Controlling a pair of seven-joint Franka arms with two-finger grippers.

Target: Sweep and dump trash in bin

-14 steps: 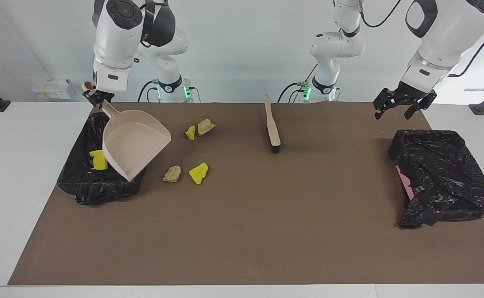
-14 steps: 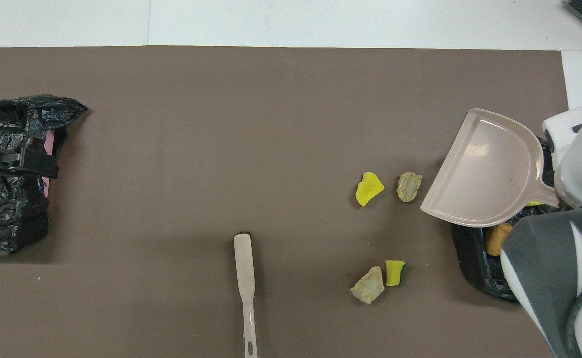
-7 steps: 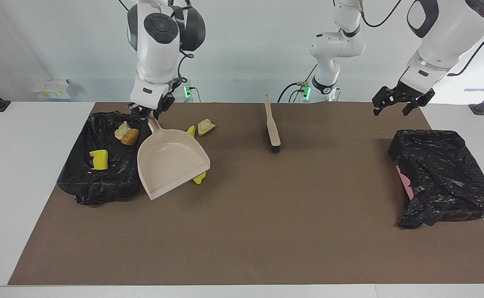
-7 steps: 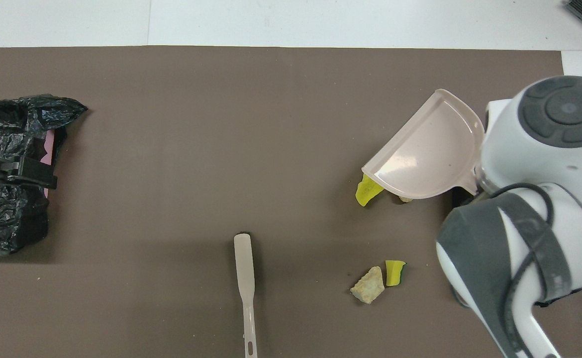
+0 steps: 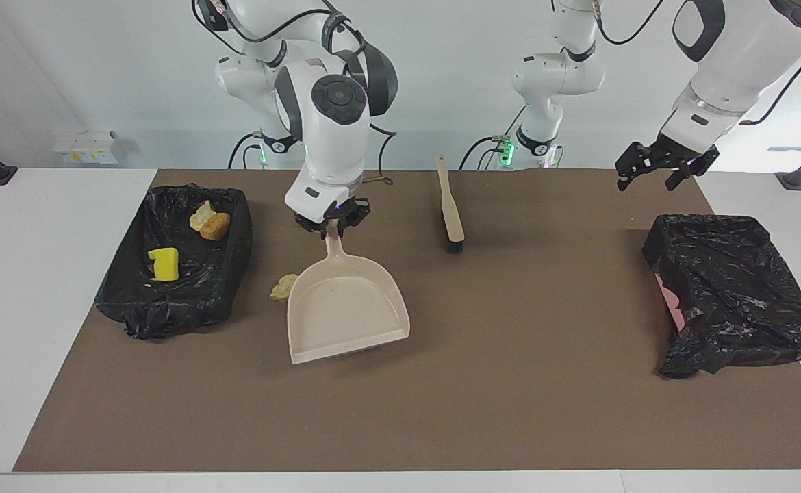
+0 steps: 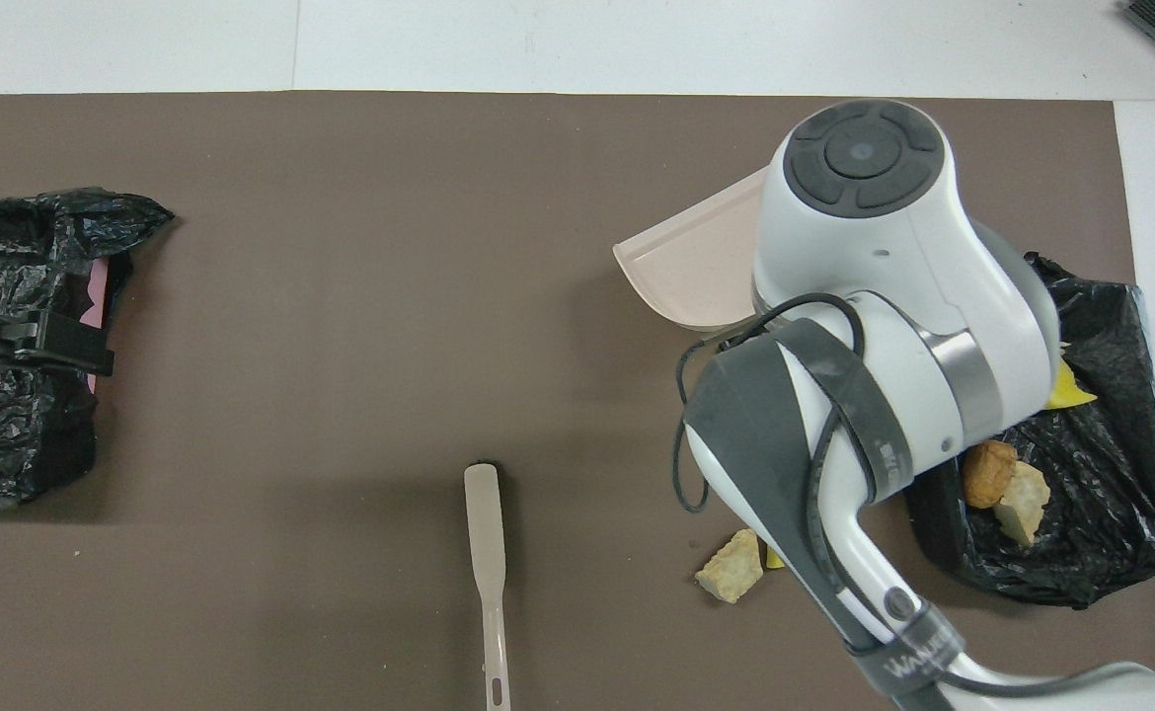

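The robot's right gripper should keep going over there, with the dustpan level [image 5: 346, 308] and the mat [image 5: 469, 333] beyond the brush clear, and let go once the dustpan lies flat.
My right gripper [image 5: 331, 229] is shut on the handle of the beige dustpan [image 5: 346, 308], held low over the mat with its mouth away from the robots. In the overhead view my arm hides most of the dustpan [image 6: 691, 272]. One tan scrap [image 5: 283, 287] lies beside the pan. Another tan scrap [image 6: 731, 570] and a yellow sliver [image 6: 773, 561] lie nearer the robots. The black-lined bin [image 5: 126, 301] at the right arm's end holds a yellow sponge chunk [image 5: 163, 263], a tan lump [image 5: 200, 215] and a brown lump [image 5: 216, 226]. My left gripper [image 5: 655, 172] is open and waits in the air.
A beige brush [image 5: 450, 212] lies on the mat near the robots, also seen from overhead [image 6: 487, 553]. A second black-lined bin [image 5: 736, 294] stands at the left arm's end, with my left gripper [image 6: 44, 341] over it. The brown mat [image 5: 510, 397] covers the table.
My right gripper carried the dustpan from over the bin toward the middle of the mat, turning its mouth away from the robots. It now covers some loose scraps. The left arm barely moved.
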